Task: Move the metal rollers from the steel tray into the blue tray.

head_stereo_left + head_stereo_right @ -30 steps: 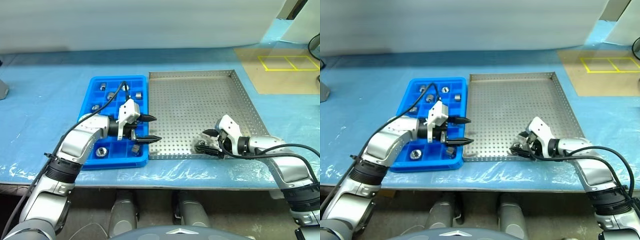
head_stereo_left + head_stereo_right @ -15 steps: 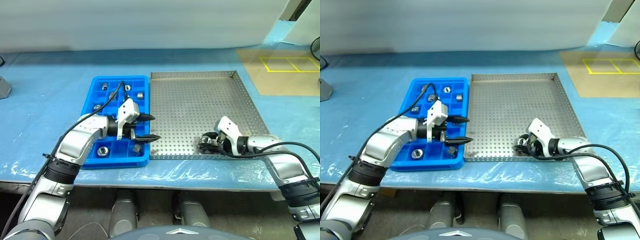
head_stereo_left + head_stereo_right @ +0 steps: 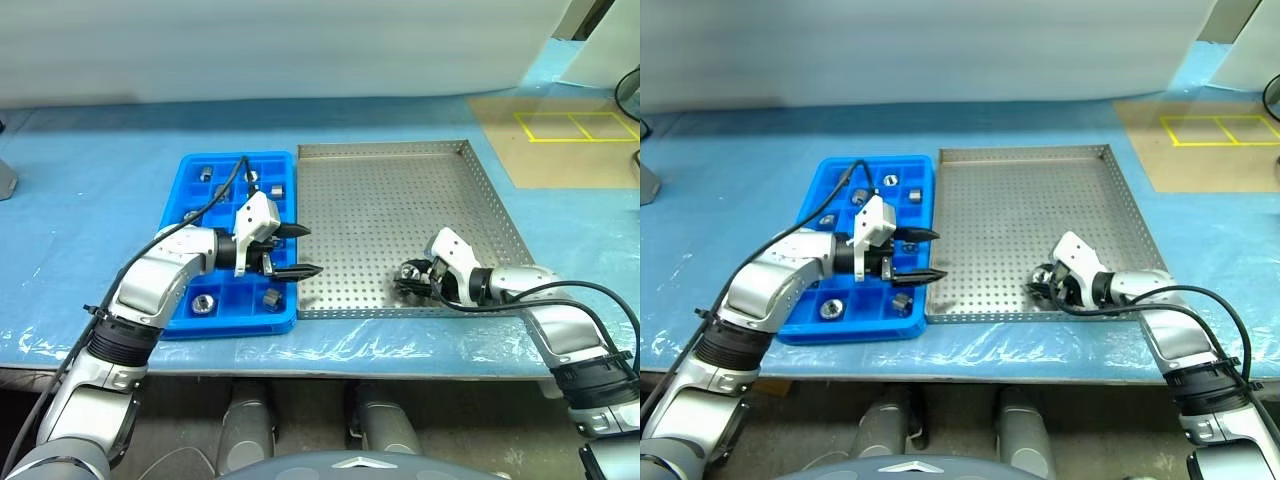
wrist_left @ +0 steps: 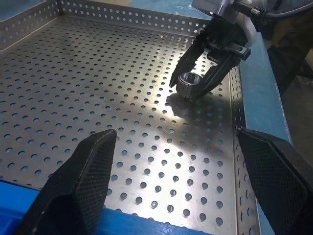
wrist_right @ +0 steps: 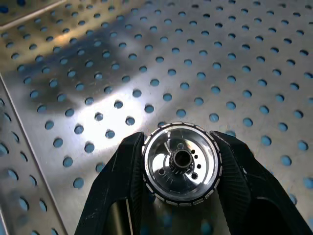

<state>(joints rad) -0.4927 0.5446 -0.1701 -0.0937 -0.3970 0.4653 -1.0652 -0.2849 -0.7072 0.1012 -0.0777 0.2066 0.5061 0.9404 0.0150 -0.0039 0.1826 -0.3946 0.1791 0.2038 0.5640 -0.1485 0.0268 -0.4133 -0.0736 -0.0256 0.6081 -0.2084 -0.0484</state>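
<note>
I should keep carrying the metal roller [image 3: 409,271], which hangs between my right gripper's fingers clear of the steel tray, until it is over an empty blue tray compartment [image 3: 239,283].
My right gripper [image 3: 408,274] is shut on one metal roller [image 5: 180,164], a shiny ring with a dark central hole, held low over the front middle part of the steel tray [image 3: 380,200]. The left wrist view shows that roller [image 4: 188,81] pinched between the right gripper's black fingers [image 4: 217,73], its shadow on the perforated floor. My left gripper [image 3: 310,250] hangs open and empty over the right edge of the blue tray [image 3: 232,328], pointing toward the steel tray. Several rollers [image 3: 203,302] lie in the blue tray's compartments.
Both trays sit side by side on a table covered in blue film [image 3: 90,200]. A tan mat with yellow taped squares [image 3: 570,125] lies at the back right. The steel tray's raised rim [image 3: 500,215] runs just in front of my right gripper.
My right gripper has shut on the roller that lay between its open fingers. The left arm has kept still.
</note>
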